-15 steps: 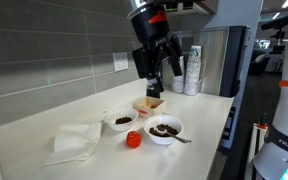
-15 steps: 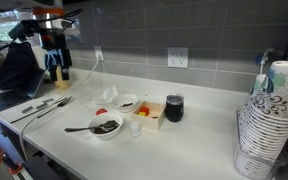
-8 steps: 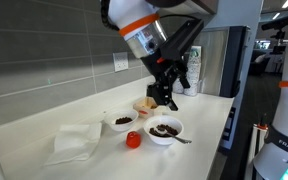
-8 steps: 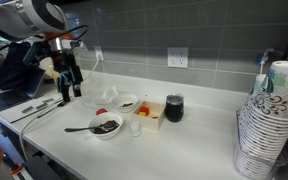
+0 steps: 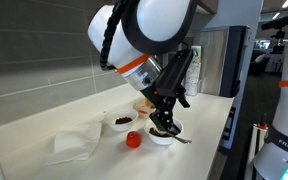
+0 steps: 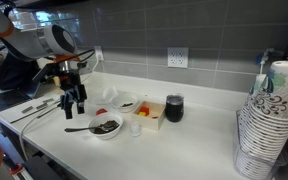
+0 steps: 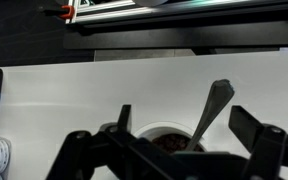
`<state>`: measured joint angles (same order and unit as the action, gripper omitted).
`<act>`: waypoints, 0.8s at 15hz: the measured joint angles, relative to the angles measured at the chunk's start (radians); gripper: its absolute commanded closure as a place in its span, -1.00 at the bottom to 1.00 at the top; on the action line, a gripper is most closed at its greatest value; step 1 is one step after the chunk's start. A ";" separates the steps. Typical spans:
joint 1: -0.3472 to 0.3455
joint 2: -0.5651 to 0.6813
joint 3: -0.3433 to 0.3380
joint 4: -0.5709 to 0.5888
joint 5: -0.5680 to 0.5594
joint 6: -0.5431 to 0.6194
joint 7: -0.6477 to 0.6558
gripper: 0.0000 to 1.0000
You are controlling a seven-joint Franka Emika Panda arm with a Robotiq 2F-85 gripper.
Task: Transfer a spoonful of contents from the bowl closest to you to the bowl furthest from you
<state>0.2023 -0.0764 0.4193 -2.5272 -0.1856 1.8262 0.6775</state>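
Note:
The spoon's handle (image 6: 82, 128) sticks out past the bowl's rim between my open fingers. My gripper keeps going down toward the handle's outer end (image 6: 70, 130) and closes there.
A white bowl of dark contents (image 5: 168, 133) holds a metal spoon (image 5: 183, 140); both also show in an exterior view, the bowl (image 6: 106, 126) with the spoon's handle (image 6: 79, 128) pointing away from it. A second white bowl (image 5: 119, 121) with dark contents (image 6: 127, 102) stands beside it. My gripper (image 5: 165, 121) hangs open and empty just above the spoon's handle (image 6: 76, 101). In the wrist view the bowl (image 7: 167, 139) and the spoon handle (image 7: 213, 106) lie between the spread fingers of my gripper (image 7: 184, 128).
A red object (image 5: 133, 140) lies by the bowls. A white cloth (image 5: 76, 142), a wooden box (image 6: 150, 112), a dark cup (image 6: 174, 107) and a stack of paper cups (image 6: 269, 120) stand on the counter. The tiled wall is behind.
My arm has swung down from high above the counter to just over the bowl with the spoon. The gripper stays open. The bowls and spoon have not moved.

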 measured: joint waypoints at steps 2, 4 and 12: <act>0.018 0.047 -0.008 0.009 0.000 0.000 0.019 -1.00; 0.036 0.090 -0.016 0.018 0.000 0.002 0.038 -1.00; 0.117 0.241 -0.065 0.059 -0.035 0.018 0.113 -1.00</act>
<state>0.3189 0.1648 0.3539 -2.4686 -0.2202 1.8443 0.7907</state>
